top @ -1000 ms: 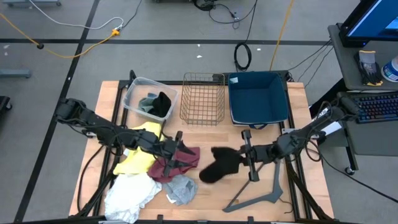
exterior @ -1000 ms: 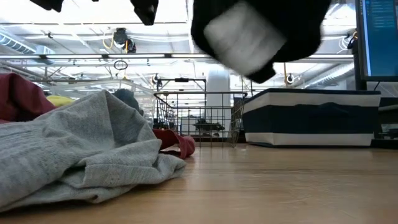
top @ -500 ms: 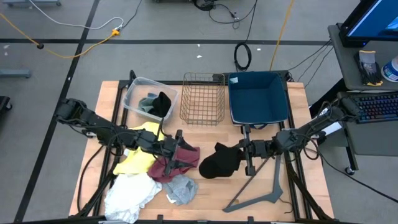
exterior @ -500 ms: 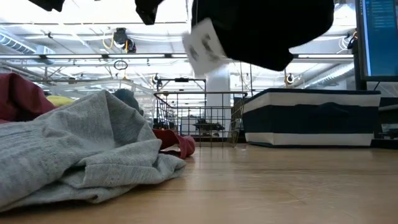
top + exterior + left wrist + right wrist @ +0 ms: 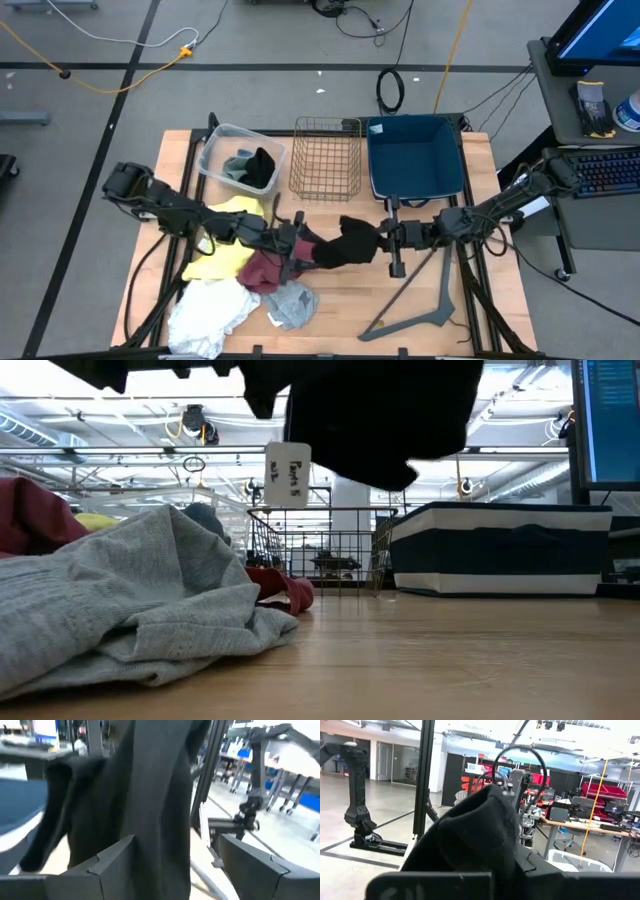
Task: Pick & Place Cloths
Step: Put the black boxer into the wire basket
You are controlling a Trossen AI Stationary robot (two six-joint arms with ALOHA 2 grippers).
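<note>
The black cloth [image 5: 350, 243] will stay a compact, drooping heap when the robot carries it to the wire basket, because it hangs in limp, gathered folds [image 5: 150, 805].
A black cloth [image 5: 347, 245] with a white tag [image 5: 287, 475] hangs above the table's middle, with my right gripper [image 5: 386, 240] shut on it. My left gripper [image 5: 310, 254] reaches level from the left. It stands open with the cloth's hanging part [image 5: 150, 810] between its fingers; whether they touch it I cannot tell. Yellow [image 5: 233, 238], white [image 5: 208, 310], maroon [image 5: 262, 270] and light grey [image 5: 292, 303] cloths lie on the table's near left. My right gripper pinches a bunched part of the black cloth [image 5: 475, 835] between its two fingers, coming about level from the table's right. The cloth is lifted clear of the table and droops from the fingers toward my left gripper.
Along the far edge stand a clear tub [image 5: 222, 141] holding grey-blue and black cloths, a wire basket [image 5: 327, 158] and a blue bin [image 5: 415, 158]. A grey hanger bar [image 5: 415, 315] lies at the near right.
My right gripper has carried the black cloth up and toward the table's left and far side, and the white tag has swung down below the cloth. My left gripper has moved toward the right, and the cloth's hanging part now stands between its fingers.
</note>
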